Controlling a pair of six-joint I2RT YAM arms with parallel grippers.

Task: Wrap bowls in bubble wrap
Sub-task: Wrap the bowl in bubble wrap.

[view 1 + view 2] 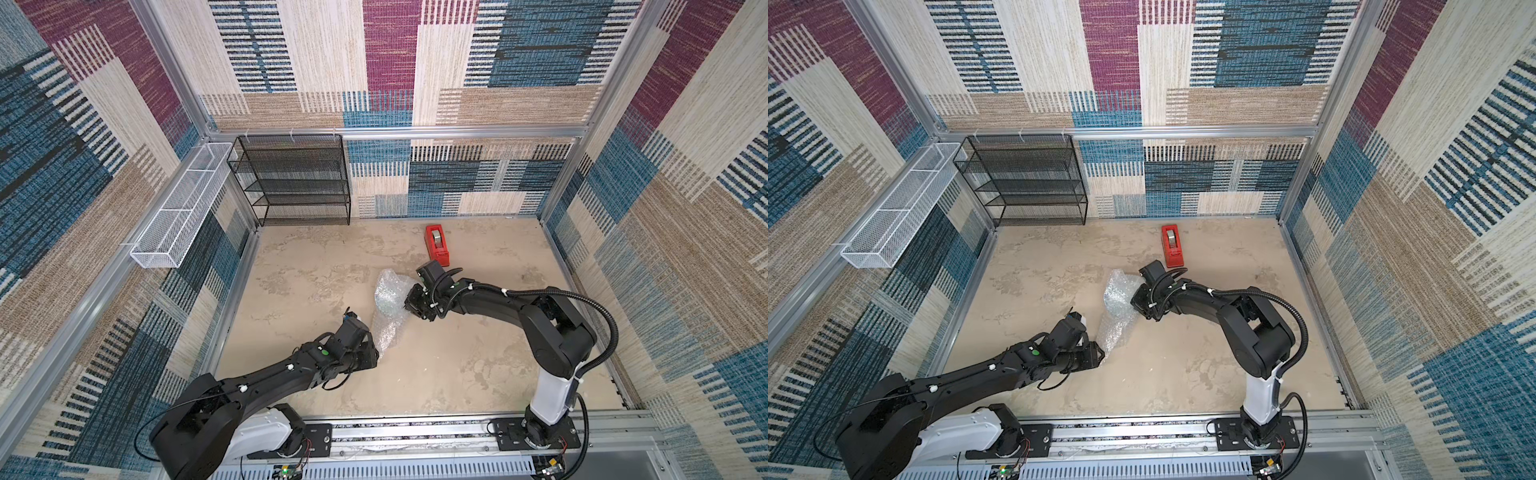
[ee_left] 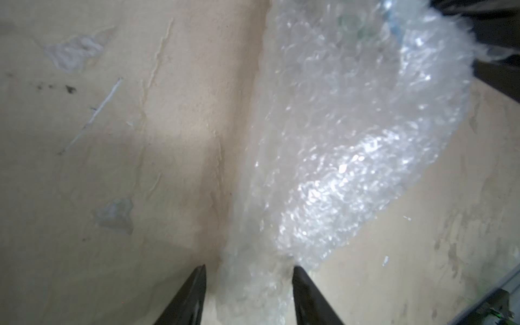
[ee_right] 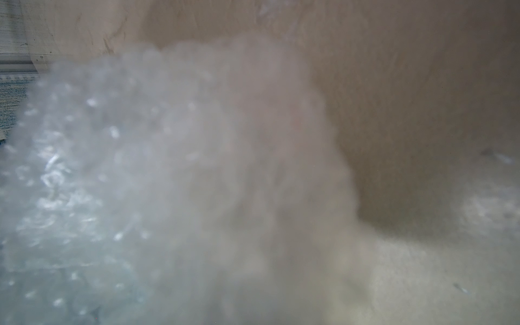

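The robot's left gripper should close on the bubble wrap's tail (image 1: 385,339) next and then fold it over the bundle (image 1: 390,296), because the tail stretches away from the bundle that the right gripper is pinning.
The bubble wrap (image 1: 390,309) (image 1: 1119,309) lies bunched in a shiny, translucent bundle on the middle of the beige table. The bowl is hidden inside it. My left gripper (image 1: 376,351) (image 1: 1100,353) is at the bundle's near end. In the left wrist view it (image 2: 249,271) is open, with the wrap's tail (image 2: 253,287) lying between the two dark fingers. My right gripper (image 1: 409,307) (image 1: 1136,305) presses into the bundle's far right side, shut on the bubble wrap. In the right wrist view the wrap (image 3: 140,183) fills the picture and hides the fingers.
A red tape dispenser (image 1: 437,246) (image 1: 1172,246) stands behind the right arm. A black mesh shelf (image 1: 295,183) (image 1: 1025,183) fills the back left corner. A white wire basket (image 1: 178,208) (image 1: 897,208) hangs on the left wall.
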